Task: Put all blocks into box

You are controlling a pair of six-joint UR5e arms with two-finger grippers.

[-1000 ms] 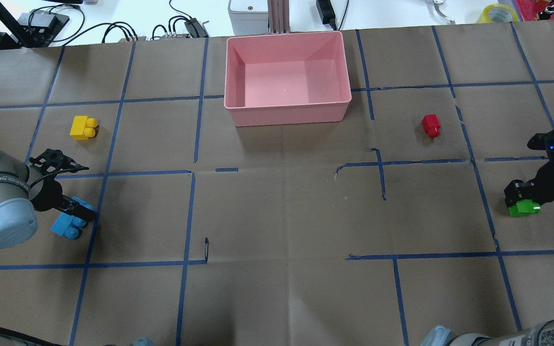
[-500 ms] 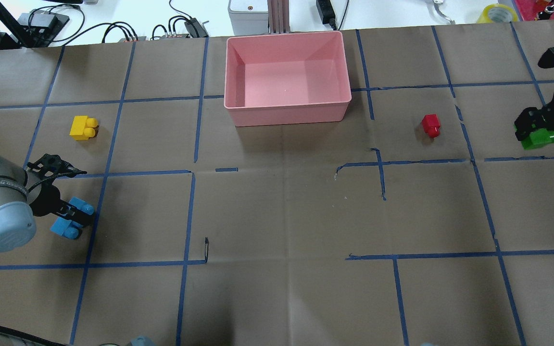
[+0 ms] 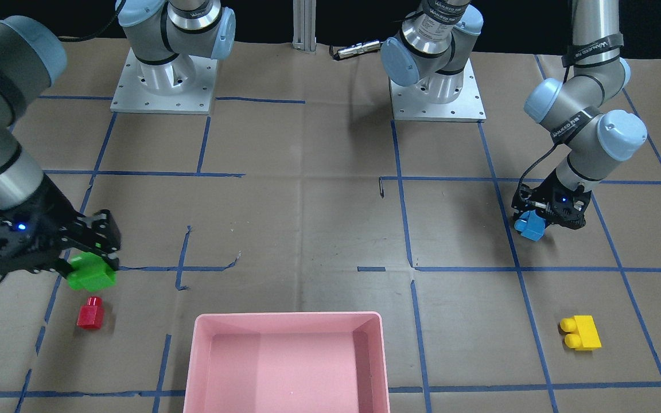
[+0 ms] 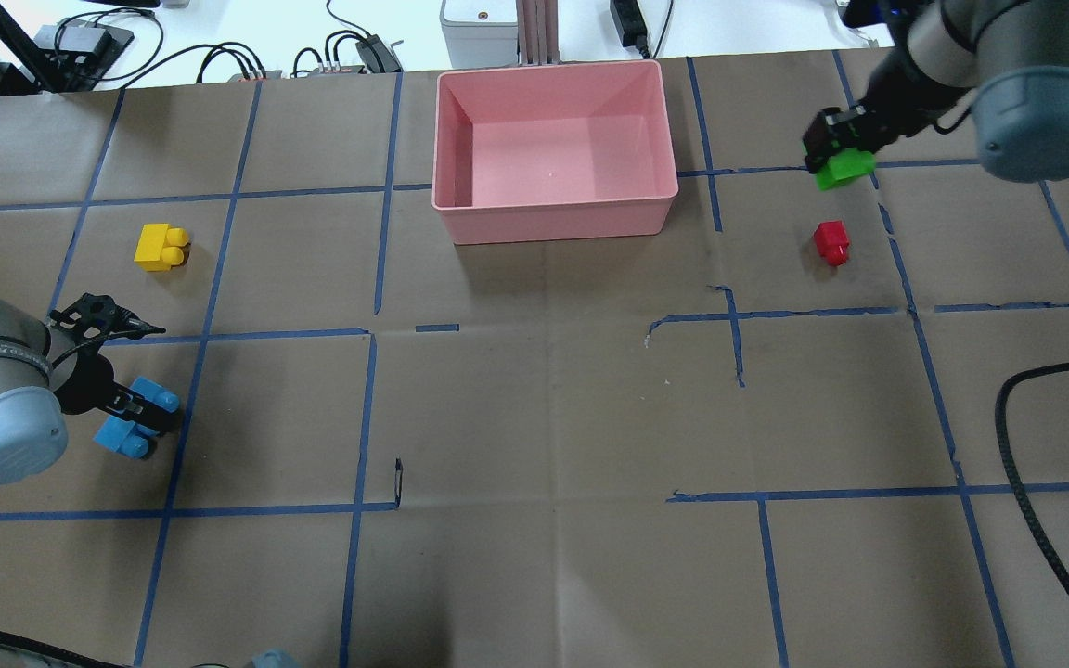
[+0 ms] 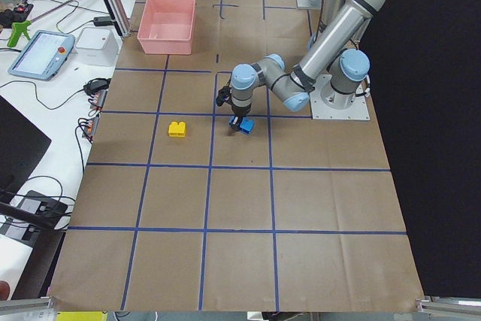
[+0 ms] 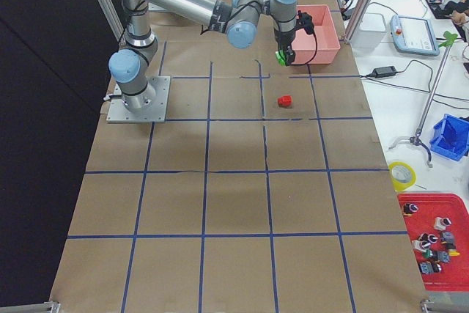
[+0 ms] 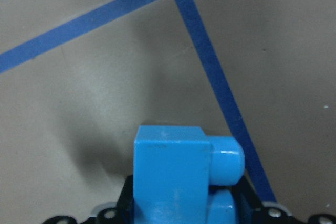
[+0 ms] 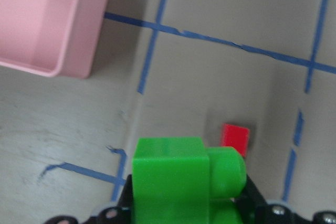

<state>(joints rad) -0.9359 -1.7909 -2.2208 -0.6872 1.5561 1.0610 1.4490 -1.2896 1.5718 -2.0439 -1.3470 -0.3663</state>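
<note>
I should drop the green block in first with my right gripper and leave, because my left gripper is holding the light-blue block low and far from the pink box.
My right gripper is shut on the green block and holds it in the air, right of the pink box and beyond the red block. The right wrist view shows the green block above the red block, with the box corner at the upper left. My left gripper is shut on the light-blue block, low over the table at the left edge. The light-blue block also shows in the left wrist view. The yellow block lies alone on the table, beyond my left gripper.
Cables and power boxes lie past the table's far edge, with a tape roll at the far right. A black cable hangs over the right side. The two arm bases stand on the robot's side.
My right gripper has carried the green block from the right edge away from the robot and inward, past the red block toward the box. My left gripper has stayed almost in place on the light-blue block.
</note>
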